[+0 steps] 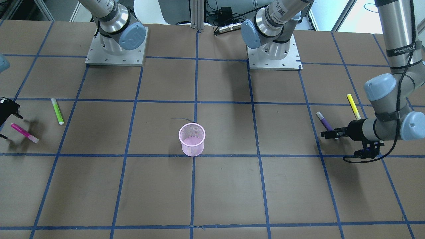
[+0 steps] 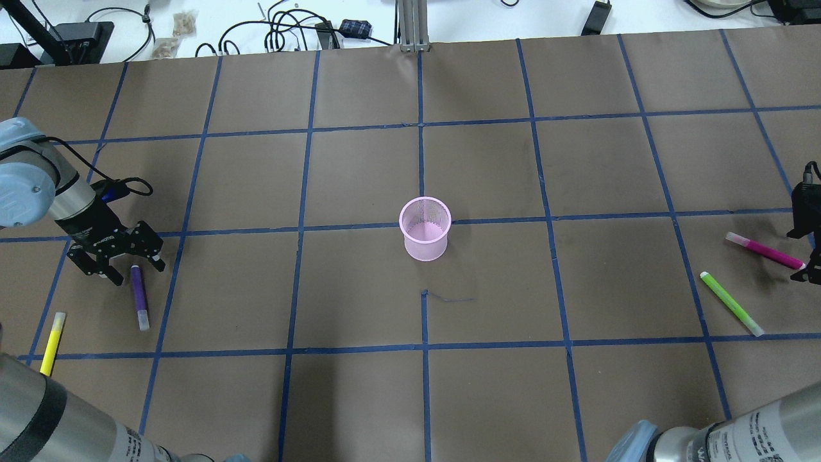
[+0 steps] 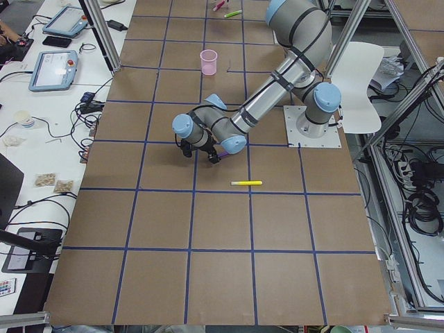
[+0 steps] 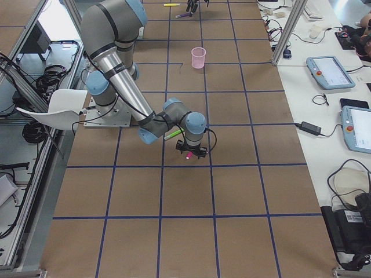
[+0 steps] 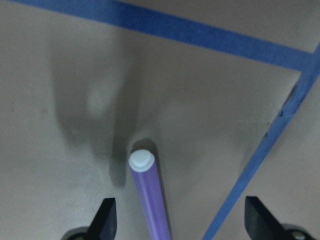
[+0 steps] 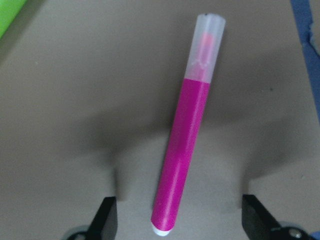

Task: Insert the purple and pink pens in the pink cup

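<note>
I expect the purple pen [image 1: 326, 122] to turn into line with the open fingers when I close my left gripper, because the pen lies slanted [image 5: 151, 198] between them.
The pink mesh cup [image 2: 424, 228] stands upright at the table's middle and also shows in the front view [image 1: 192, 139]. The purple pen [image 2: 138, 295] lies flat at the left. My left gripper [image 2: 136, 269] is open and low over its far end, one finger on each side; in the left wrist view the pen [image 5: 150, 200] lies between the fingertips [image 5: 105, 220]. The pink pen [image 2: 763, 250] lies flat at the right. My right gripper [image 2: 805, 256] is open at its end, and the right wrist view shows the pen [image 6: 187, 155] between the spread fingers [image 6: 105, 217].
A green pen [image 2: 731, 303] lies near the pink pen. A yellow pen [image 2: 52, 333] lies near the purple pen. The two arm bases [image 1: 116, 49] [image 1: 274, 53] stand at the robot's side of the table. Blue tape lines grid the brown table.
</note>
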You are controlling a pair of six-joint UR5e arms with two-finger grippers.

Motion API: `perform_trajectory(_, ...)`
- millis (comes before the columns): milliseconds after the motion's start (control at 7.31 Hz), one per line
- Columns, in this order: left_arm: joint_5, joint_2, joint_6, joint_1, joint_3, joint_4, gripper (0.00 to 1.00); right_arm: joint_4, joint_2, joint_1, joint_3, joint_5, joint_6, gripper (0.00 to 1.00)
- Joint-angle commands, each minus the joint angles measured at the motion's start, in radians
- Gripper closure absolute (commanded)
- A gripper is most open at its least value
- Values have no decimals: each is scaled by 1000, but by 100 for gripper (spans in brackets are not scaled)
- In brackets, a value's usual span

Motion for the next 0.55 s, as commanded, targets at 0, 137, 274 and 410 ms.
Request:
perform_trajectory(0,1,-2,2,0,-6,7,10,-13,9,0,2,-17,7,26)
perform_trajectory(137,1,-4,3,0,-7,7,18,-12,9,0,4,-19,8,46)
perform_trajectory(274,4,-4,37,0,-12,6,37,-8,8,0,4,-69,8,80)
perform_trajectory(410,3,-4,54,0,-10,6,46,-8,6,0,2,-80,8,100)
